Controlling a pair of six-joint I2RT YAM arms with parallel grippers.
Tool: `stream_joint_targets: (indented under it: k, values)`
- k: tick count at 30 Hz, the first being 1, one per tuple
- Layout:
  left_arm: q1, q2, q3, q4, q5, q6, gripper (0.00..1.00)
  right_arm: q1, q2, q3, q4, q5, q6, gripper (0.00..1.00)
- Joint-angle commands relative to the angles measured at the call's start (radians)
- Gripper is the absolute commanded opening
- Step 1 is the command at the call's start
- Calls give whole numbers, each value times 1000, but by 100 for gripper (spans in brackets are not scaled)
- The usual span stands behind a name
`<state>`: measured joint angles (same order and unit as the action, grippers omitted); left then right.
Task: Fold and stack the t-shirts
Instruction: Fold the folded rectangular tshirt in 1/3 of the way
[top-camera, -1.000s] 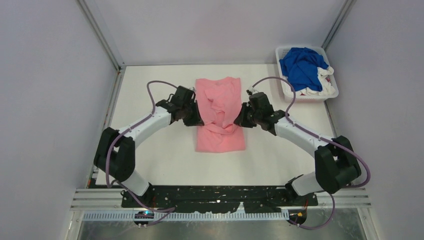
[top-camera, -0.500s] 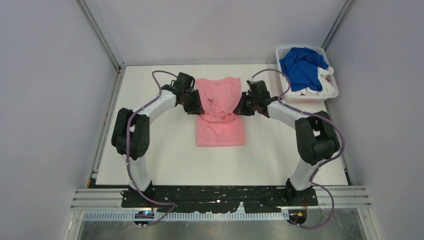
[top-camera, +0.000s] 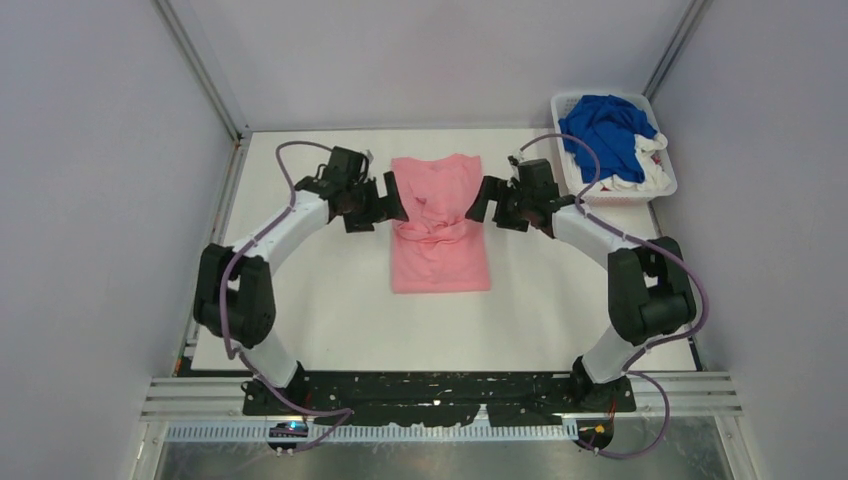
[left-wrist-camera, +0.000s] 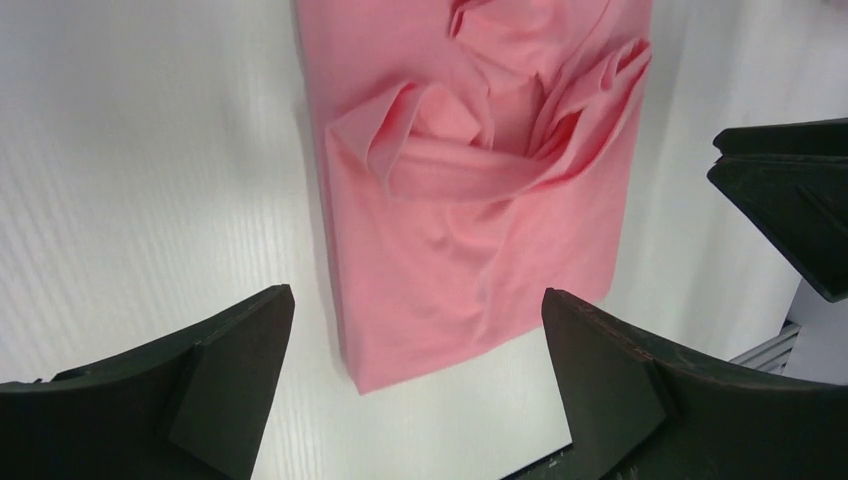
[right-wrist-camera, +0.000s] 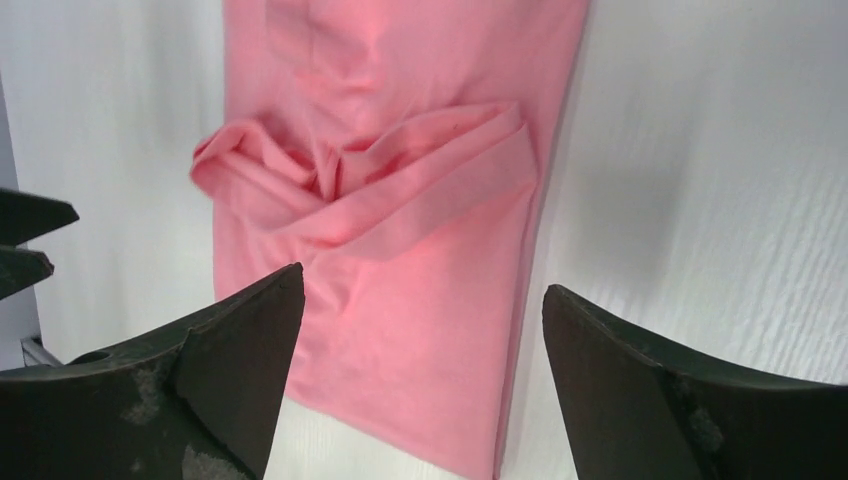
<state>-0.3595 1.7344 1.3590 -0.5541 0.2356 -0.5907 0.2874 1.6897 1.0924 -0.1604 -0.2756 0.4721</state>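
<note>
My gripper will carry the t-shirt's near edge across, and the pink t-shirt's near panel (top-camera: 441, 269) will fold over and cover the far part, because that panel still lies spread out below the bunched fold (top-camera: 437, 234).
A light pink t-shirt (top-camera: 440, 262) lies as a long narrow strip in the middle of the table, with a bunched, rolled ridge (top-camera: 436, 233) across its middle. My left gripper (top-camera: 388, 203) hovers open at the shirt's left edge and my right gripper (top-camera: 480, 202) hovers open at its right edge. Neither holds any cloth. In the left wrist view the pink t-shirt (left-wrist-camera: 470, 230) lies below the wide-spread left gripper (left-wrist-camera: 416, 295). The right wrist view shows the same pink t-shirt (right-wrist-camera: 420, 330) under the right gripper (right-wrist-camera: 423, 282). A royal blue t-shirt (top-camera: 598, 135) and white ones (top-camera: 648, 176) are piled in the basket.
A white slatted plastic basket (top-camera: 664, 188) stands at the far right corner of the white table (top-camera: 330, 310). Metal frame posts and grey walls close in the table on three sides. The arm bases sit at the near edge.
Both grippers were shut on the pink cloth near the shirt's middle. They have since opened, let it go and drawn outward and toward the far side, leaving a bunched fold.
</note>
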Motion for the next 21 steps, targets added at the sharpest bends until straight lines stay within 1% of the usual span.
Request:
stream_joint_targets:
  k: [1,4,5,8,10,13,17,21]
  values:
    - [2,-195,-210,76,-12,-13,100,95,-128,-95,15,-56,-98,95]
    - [2,-301,-353,102,-36,-35,100,212,-126,-138,54,-64,-115,95]
    - [2,-330,-390,98,-53,-39,100,232,-115,-136,76,-62,-111,95]
    - [2,-420,-481,88,-92,-68,100,313,-34,-82,99,-47,-97,95]
    - [1,-468,-542,106,-93,-84,100,341,24,-35,115,-21,-99,95]
    - [2,-520,-599,111,-94,-94,100,349,101,35,129,-4,-101,96]
    - [2,-555,-650,119,-80,-105,100,344,202,165,139,82,-126,95]
    - [1,-559,-669,117,-70,-106,100,288,300,275,138,114,-113,95]
